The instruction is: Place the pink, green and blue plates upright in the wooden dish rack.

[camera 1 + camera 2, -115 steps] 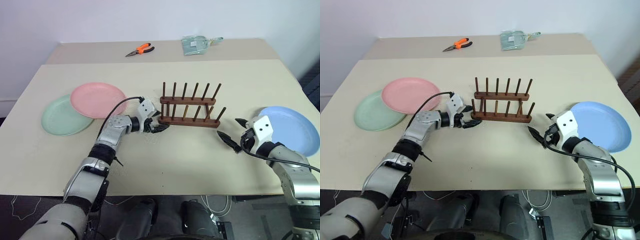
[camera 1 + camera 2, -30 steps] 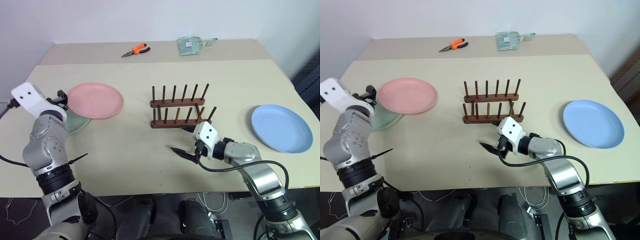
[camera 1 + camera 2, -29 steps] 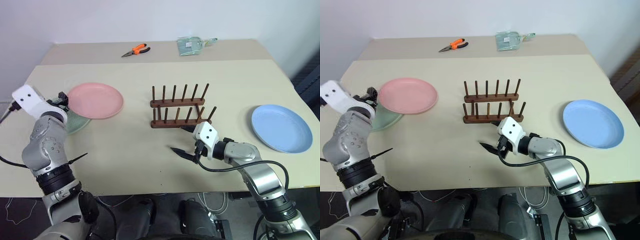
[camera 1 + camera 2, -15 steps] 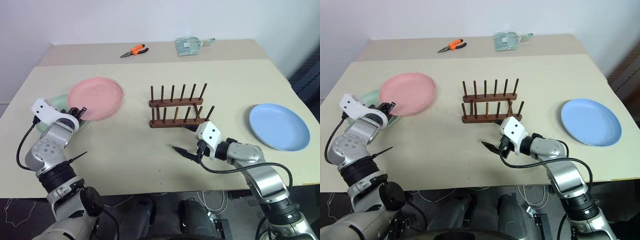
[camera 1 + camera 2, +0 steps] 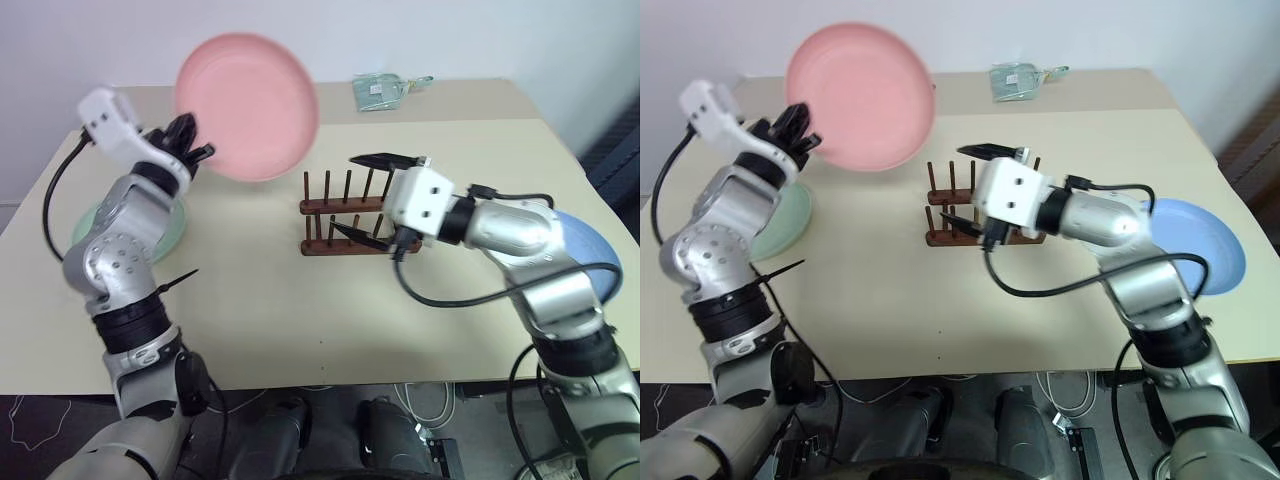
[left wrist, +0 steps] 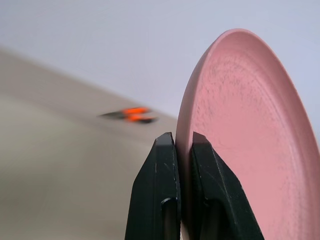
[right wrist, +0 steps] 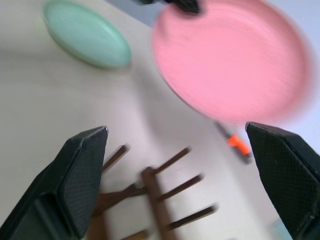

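Note:
Next, I take the plate's free rim (image 5: 312, 130) with my right gripper and turn it edge-on, because my left gripper is holding the pink plate (image 5: 250, 108) crosswise to the slots of the wooden dish rack.
The pink plate (image 5: 250, 105) is up in the air, nearly upright, above the table's left half. My left gripper (image 5: 190, 150) is shut on its lower left rim, and the left wrist view shows both black fingers (image 6: 165, 165) pinching that rim. The green plate (image 5: 790, 215) lies flat on the table under my left arm. The wooden dish rack (image 5: 335, 207) stands empty at mid table. My right gripper (image 5: 365, 195) hangs open just in front of the rack, one finger above the other. The blue plate (image 5: 590, 250) lies at the right, partly behind my right arm.
Orange-handled pliers (image 6: 132, 115) and a clear plastic bag (image 5: 385, 90) lie on the far table section. The near strip of the table (image 5: 300, 320) is bare, with its front edge close to me.
My left gripper shut on the pink plate's rim and lifted it off the green plate, up and to the right, tilting it upright. My right gripper rose from the table and rolled, still open.

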